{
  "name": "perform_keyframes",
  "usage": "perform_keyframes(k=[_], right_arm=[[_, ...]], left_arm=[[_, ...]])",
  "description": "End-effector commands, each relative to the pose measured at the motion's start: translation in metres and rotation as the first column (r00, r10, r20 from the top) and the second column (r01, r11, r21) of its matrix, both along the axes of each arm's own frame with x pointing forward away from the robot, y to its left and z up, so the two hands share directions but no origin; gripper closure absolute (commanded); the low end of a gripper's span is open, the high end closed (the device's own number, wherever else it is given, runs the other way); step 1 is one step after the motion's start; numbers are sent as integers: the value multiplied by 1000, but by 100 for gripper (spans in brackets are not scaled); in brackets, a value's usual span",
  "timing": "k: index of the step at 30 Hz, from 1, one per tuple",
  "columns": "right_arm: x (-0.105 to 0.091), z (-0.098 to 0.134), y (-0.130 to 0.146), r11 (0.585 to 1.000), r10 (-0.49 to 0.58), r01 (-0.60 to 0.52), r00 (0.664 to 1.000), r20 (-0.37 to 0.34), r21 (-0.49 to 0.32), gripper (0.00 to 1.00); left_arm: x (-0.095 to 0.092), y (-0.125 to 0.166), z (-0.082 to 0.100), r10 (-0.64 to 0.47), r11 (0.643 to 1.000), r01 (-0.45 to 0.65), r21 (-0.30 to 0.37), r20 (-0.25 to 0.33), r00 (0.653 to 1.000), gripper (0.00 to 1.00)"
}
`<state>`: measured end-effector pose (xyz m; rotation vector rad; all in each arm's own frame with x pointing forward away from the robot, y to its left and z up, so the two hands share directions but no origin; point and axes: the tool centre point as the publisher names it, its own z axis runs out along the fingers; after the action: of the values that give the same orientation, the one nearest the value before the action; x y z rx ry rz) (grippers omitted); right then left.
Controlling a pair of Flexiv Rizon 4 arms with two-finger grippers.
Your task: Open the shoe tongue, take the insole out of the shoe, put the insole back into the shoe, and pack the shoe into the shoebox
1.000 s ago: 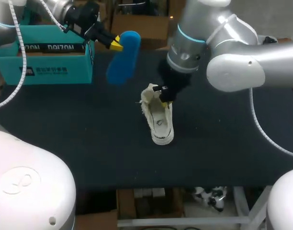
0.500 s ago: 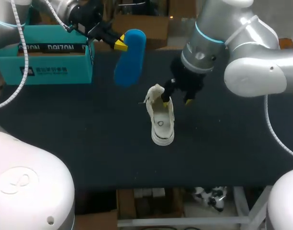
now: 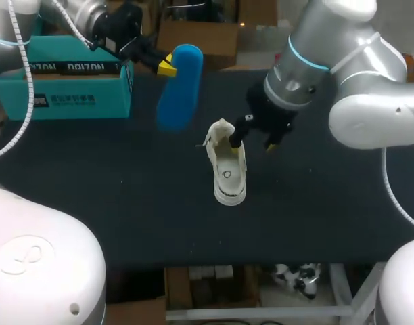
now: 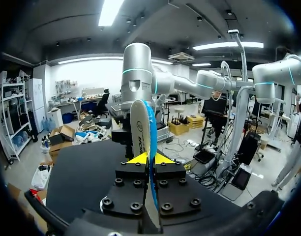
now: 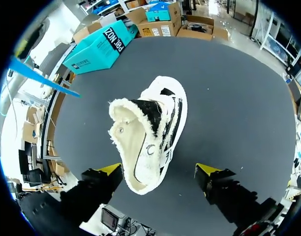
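Observation:
The blue insole's thin edge (image 5: 47, 81) runs straight from the robot's left gripper, so the insole (image 3: 180, 89) will keep straight while the right gripper carries it.
A white shoe (image 3: 227, 169) lies on the dark table with its fleecy tongue (image 3: 218, 131) turned up and open. My right gripper (image 3: 251, 145) hovers open over the shoe's far end, one yellow tip beside the shoe's opening and the other off to its right. In the right wrist view the shoe (image 5: 151, 132) lies ahead of my right gripper (image 5: 159, 171), its near end between the spread fingers without being gripped. My left gripper (image 3: 165, 66) is shut on the blue insole (image 3: 179, 88), held in the air at the back. The insole (image 4: 142, 132) stands on edge in my left gripper (image 4: 150, 158).
A teal shoebox (image 3: 65, 78) stands at the back left of the table, also seen in the right wrist view as the shoebox (image 5: 102, 46) beyond the shoe. The dark table top (image 3: 126, 196) stretches bare around the shoe.
My right gripper opened, let go of the shoe and drew back to the right. The shoe shifted slightly right. My left gripper kept hold of the insole, shifting it a little.

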<state>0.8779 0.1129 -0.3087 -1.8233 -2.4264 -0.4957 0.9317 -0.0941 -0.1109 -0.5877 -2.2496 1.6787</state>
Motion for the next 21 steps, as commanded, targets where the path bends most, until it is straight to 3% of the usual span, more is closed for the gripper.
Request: perform_keyframes(k=[1,5,13,19,21], right_arm=[[-2,28,-25,992,-72,86,987,-146,87,0],[-16,41,-35,958,-144,199,956,-254,208,0],[-20,45,-35,959,-144,198,957,-252,203,0],[-20,45,-35,959,-144,198,957,-252,203,0],[-20,47,-32,944,-203,274,921,-332,185,0]], left_arm=[[-35,9,-4,84,995,-81,-53,57,995,100],[-66,6,-7,107,992,-99,-79,101,989,100],[-92,-12,-11,67,988,-54,-142,86,994,100],[-110,-35,-17,44,984,-17,-179,148,988,100],[-114,-41,-20,47,981,-14,-191,168,985,100]])
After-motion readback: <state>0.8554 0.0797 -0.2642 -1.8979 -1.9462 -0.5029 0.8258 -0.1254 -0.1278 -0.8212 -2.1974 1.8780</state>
